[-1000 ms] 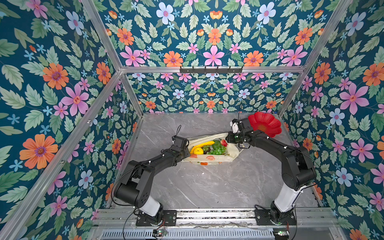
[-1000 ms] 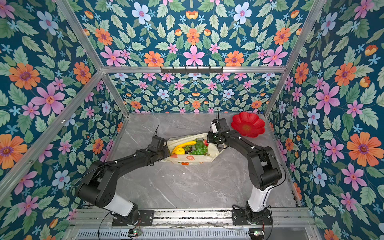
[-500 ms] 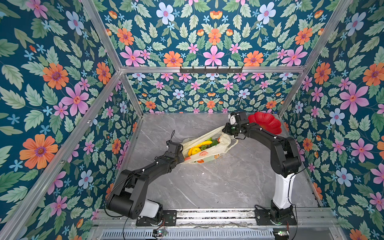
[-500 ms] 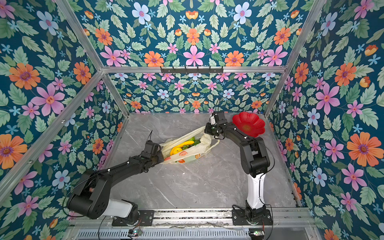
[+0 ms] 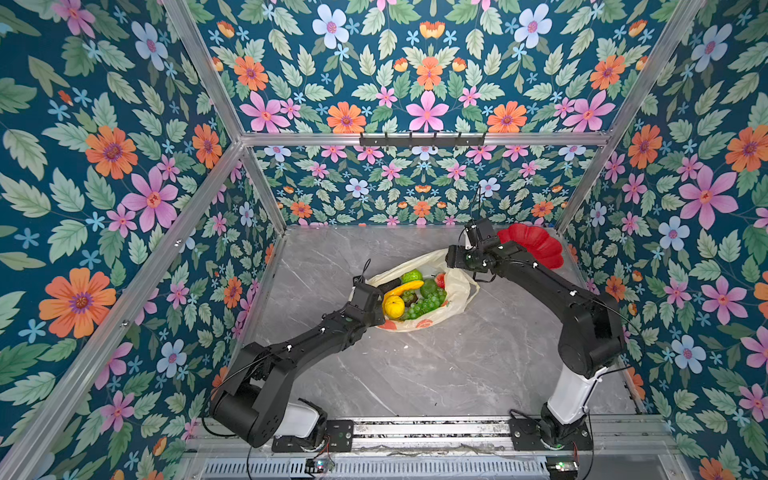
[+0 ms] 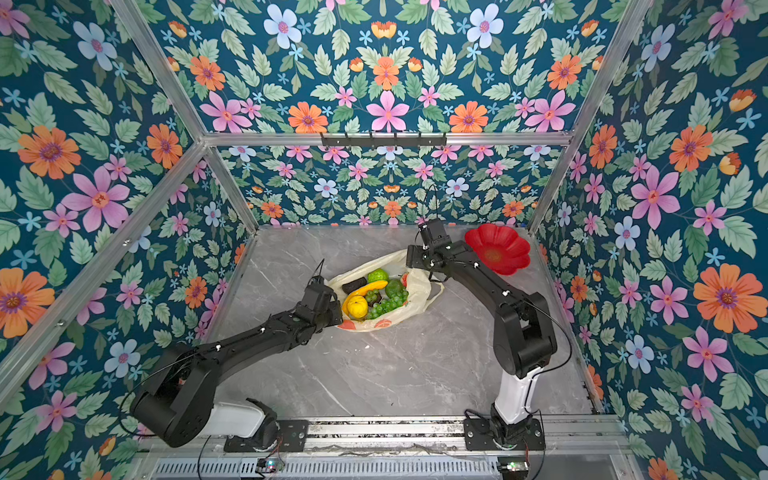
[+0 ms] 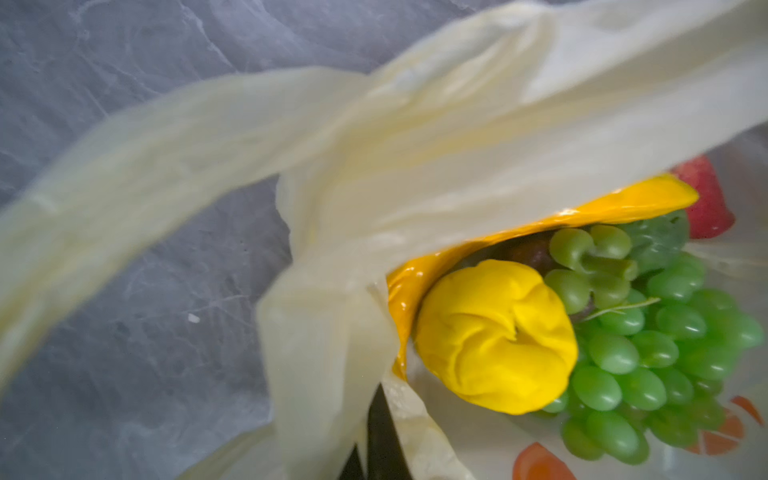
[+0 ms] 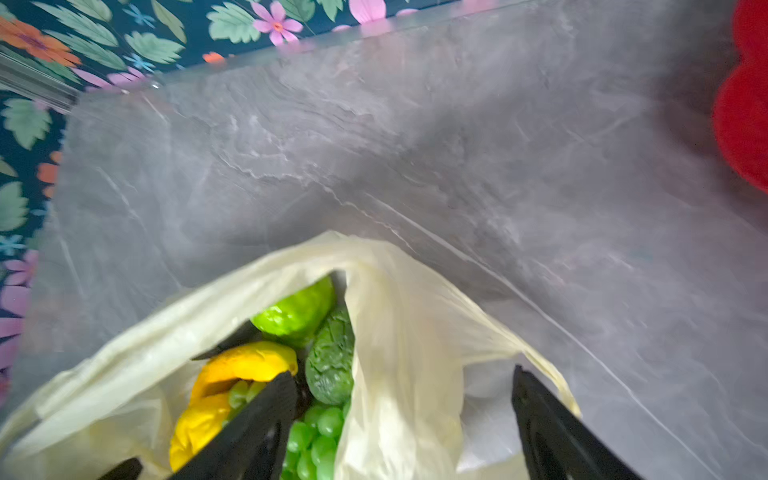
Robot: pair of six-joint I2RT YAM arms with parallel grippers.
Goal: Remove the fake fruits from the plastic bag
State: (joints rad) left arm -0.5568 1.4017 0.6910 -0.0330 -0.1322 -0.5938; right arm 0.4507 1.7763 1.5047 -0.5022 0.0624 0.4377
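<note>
My gripper will move the fruits along together when it pulls the bag's rim, because the fake fruits (image 5: 416,298) lie bunched on the cream plastic bag's film (image 5: 414,324).
The cream plastic bag (image 5: 455,286) lies open on the table in both top views. Inside it are the fake fruits: a yellow banana (image 5: 403,287), a yellow citrus (image 7: 494,336), green grapes (image 7: 648,353), a bumpy lime-green fruit (image 8: 295,316), a dark green avocado (image 8: 330,365) and a red strawberry (image 7: 702,199). My left gripper (image 7: 365,453) is at the bag's near left rim, shut on a pinch of bag film next to a handle loop (image 7: 166,137). At the far right rim my right gripper (image 8: 403,419) stands wide open, a loose fold of the bag between its fingers (image 8: 266,419).
A glossy red flower-shaped plate (image 6: 498,249) sits at the back right corner, just behind the right wrist. Floral walls with aluminium posts (image 5: 266,191) close in the grey marble table (image 5: 436,374) on three sides.
The right jaws have sprung open and let go of the bag's rim. The bag has sunk back and lies spread wider. The left jaws have closed on the bag's left rim.
</note>
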